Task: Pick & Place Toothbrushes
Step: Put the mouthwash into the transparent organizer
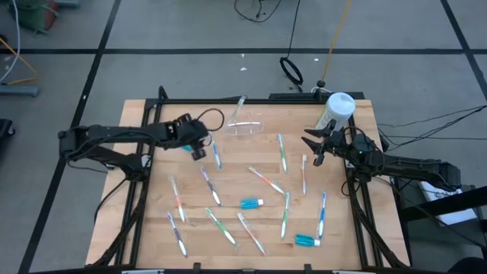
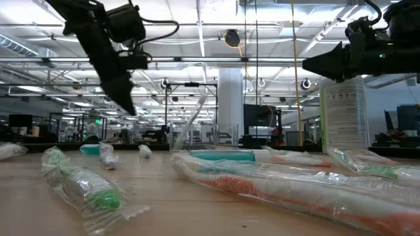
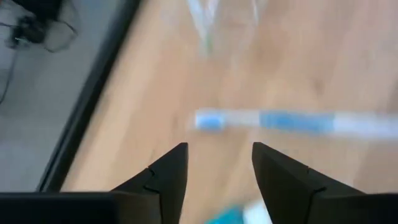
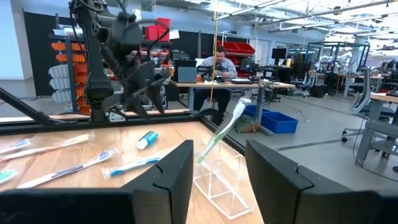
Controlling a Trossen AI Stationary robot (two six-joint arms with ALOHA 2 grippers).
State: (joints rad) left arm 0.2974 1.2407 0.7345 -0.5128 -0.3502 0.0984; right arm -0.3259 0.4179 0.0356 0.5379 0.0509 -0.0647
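The blue tube is beneath my left gripper's open fingers, which slant past it. Next, I turn them over it and take it by its white cap.
Several wrapped toothbrushes lie flat across the wooden table, among them a blue one, a green one and an orange one. One green toothbrush leans in a clear box at the far middle, its head above the rim. My left gripper hangs open above the table near the far left, close to the blue toothbrush, with nothing between its fingers. My right gripper stands open and roughly level at the far right, also holding nothing.
A white bottle stands at the far right corner beside the right arm. Three short blue mouthwash bottles lie among the toothbrushes. The table's black frame runs along both sides. A person sits at a desk beyond the table.
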